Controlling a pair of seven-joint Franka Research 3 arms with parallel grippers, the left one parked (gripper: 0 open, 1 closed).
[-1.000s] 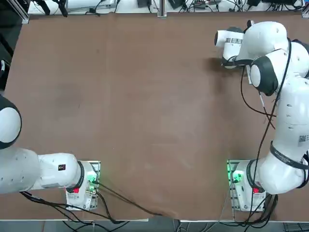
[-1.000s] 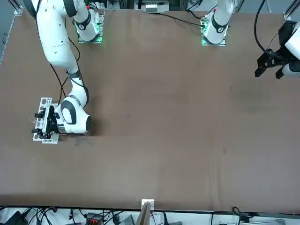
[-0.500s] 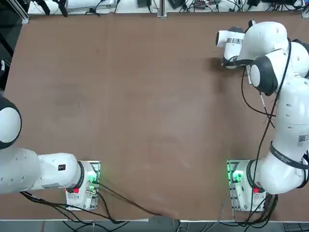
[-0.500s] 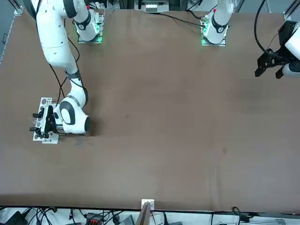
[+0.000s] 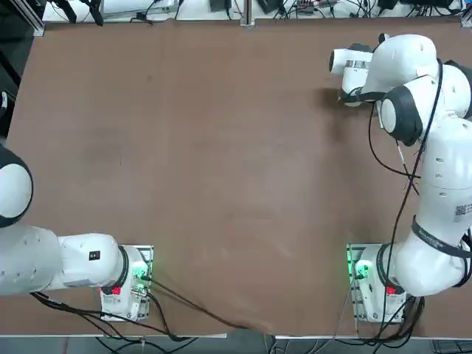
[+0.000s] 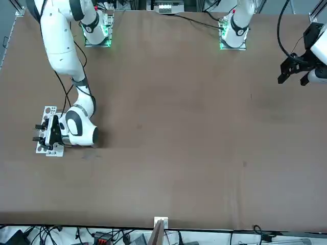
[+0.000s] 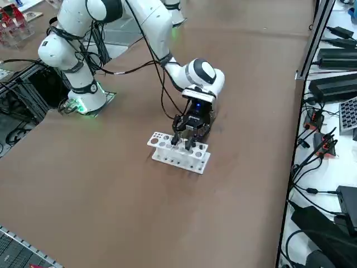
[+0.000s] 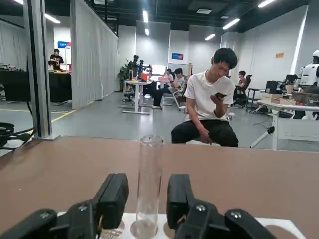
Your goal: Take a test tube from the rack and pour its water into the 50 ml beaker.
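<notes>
The clear test tube (image 8: 149, 181) is standing straight up in an open round hole (image 8: 143, 229). The tube will slide out and the rack will stay behind when I lift.
The white rack (image 7: 162, 146) stands near the table's edge on the working arm's side, and it also shows in the front view as the rack (image 6: 49, 110). My right gripper (image 7: 186, 142) points level across its top. In the wrist view one clear test tube (image 8: 149, 164) stands upright in a hole of the rack (image 8: 279, 226). My right gripper (image 8: 147, 178) is open around it, one black finger on each side with a small gap to the glass. I cannot make out any water in the tube. The 50 ml beaker is out of view. In the top view the arm hides rack and gripper.
The brown table (image 6: 179, 127) stretches wide beside the rack. Cables and power bricks (image 7: 334, 56) lie past the table edge close to the rack. A seated person (image 8: 209, 104) and others show in the room beyond the table.
The gripper has stayed over the rack with only a slight shift of the wrist. In the front view its fingers look closer together than a second ago.
</notes>
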